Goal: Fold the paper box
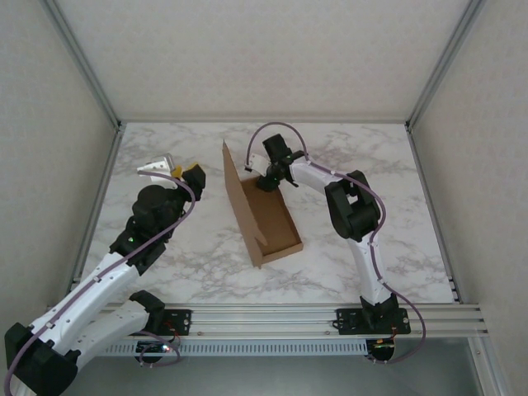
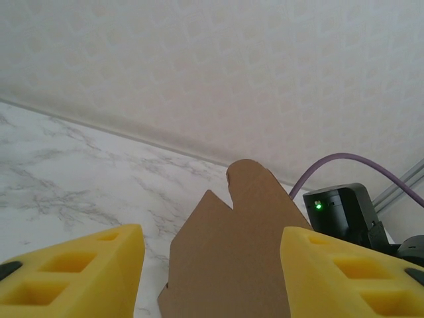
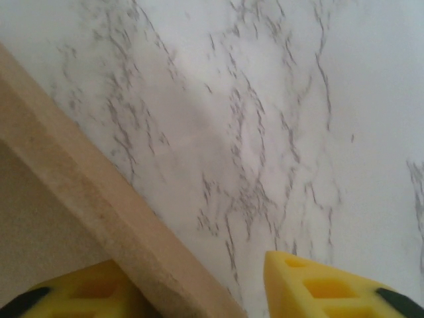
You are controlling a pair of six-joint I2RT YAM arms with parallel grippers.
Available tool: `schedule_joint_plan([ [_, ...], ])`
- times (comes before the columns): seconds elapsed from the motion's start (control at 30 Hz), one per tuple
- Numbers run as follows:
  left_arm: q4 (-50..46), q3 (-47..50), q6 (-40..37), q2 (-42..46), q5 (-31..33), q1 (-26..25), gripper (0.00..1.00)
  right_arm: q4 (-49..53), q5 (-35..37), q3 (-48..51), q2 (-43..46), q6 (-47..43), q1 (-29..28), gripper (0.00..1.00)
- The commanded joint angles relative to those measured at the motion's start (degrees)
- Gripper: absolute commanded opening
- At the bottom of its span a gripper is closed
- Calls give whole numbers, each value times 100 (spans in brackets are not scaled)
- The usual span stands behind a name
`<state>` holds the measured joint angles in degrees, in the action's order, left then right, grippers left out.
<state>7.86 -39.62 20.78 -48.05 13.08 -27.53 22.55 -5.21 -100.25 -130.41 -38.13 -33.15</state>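
Note:
The paper box's tall panel is standing on my left gripper's side, so next my right gripper takes hold of the tray's far side and turns the panel to the back.
The paper box is a brown cardboard piece in the middle of the table, partly raised. Its tall left panel stands upright over a shallow tray. My left gripper hovers left of that panel, open, its yellow fingers apart and the notched cardboard flap ahead of them. At the box's far end my right gripper straddles a cardboard edge. One finger is behind that edge and the other stands apart from it over the marble, so the jaws are open.
White walls and metal posts close in the marble table on three sides. A rail runs along the near edge. In the left wrist view, the right arm's black wrist unit with its purple cable sits just behind the flap.

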Motion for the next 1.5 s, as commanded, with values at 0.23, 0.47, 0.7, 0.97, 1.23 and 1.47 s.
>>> schedule_joint_plan([
  [0.23,119,77,133,541,173,63,57,690,1315,1137,1115,2248,49,34],
  [0.47,35,95,155,807,438,55,57,1007,1168,2484,2141,3880,-119,38],
  [0.7,-130,53,190,940,997,55,60,487,974,3509,3270,4288,-184,56],
  [0.97,-313,-29,291,823,835,46,61,-49,-143,3300,3378,1613,-121,54],
  [1.23,-330,-12,256,893,990,46,62,-472,-300,2495,2298,663,-11,52],
  [1.47,-276,15,260,885,1021,46,64,-306,-457,2040,1661,637,65,47],
])
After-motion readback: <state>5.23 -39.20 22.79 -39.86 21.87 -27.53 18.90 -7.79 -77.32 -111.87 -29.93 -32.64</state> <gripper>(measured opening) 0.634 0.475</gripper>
